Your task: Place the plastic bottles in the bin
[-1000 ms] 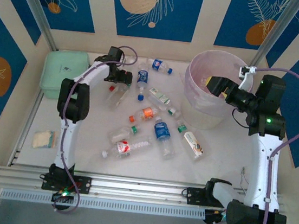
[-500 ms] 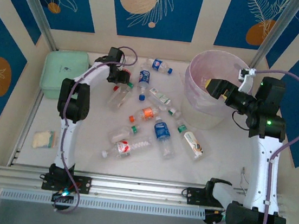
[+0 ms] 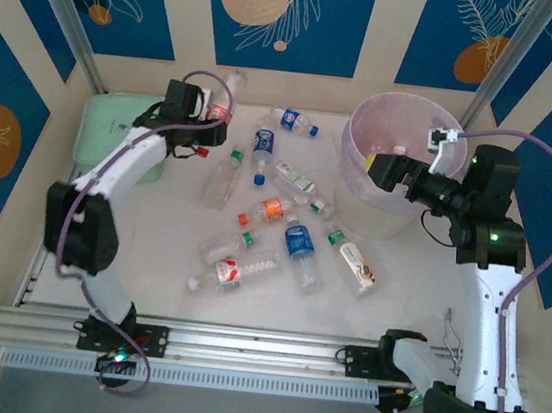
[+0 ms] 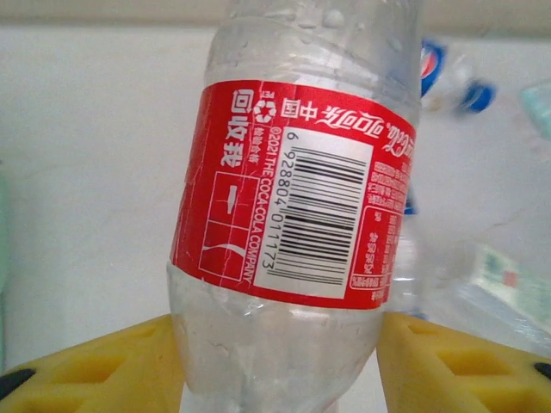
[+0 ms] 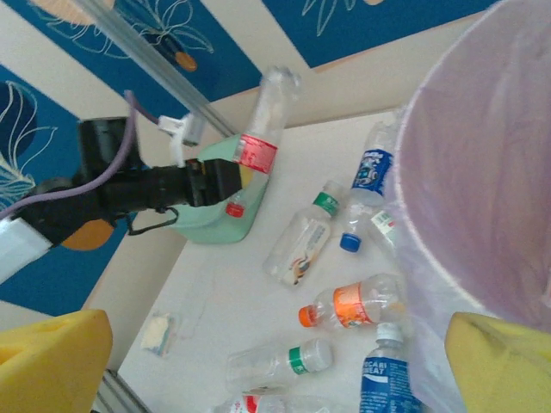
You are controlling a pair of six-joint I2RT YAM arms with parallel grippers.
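The red-labelled bottle is held by its cap end in my left gripper, far from the bin, so next my right gripper grabs the bottle's free bottom end.
My left gripper is shut on a clear plastic bottle with a red label, its yellow pads pressed on both sides of the part between the label and the cap. From above, that bottle is held raised at the back left, near the left gripper. Several more plastic bottles lie on the table, among them a blue-labelled one, an orange-labelled one and a green-capped one. The bin stands at the back right. My right gripper hangs open at the bin's left rim, nothing between its fingers.
A mint-green pouch lies at the back left, to the left of the raised bottle. A small flat packet sits near the left edge. A metal rail runs along the near edge. Patterned walls close in the back and sides.
My left gripper has shut on the red-labelled bottle and lifted it off the table, swinging up and to the left. The right gripper has drifted a little left at the bin's rim.
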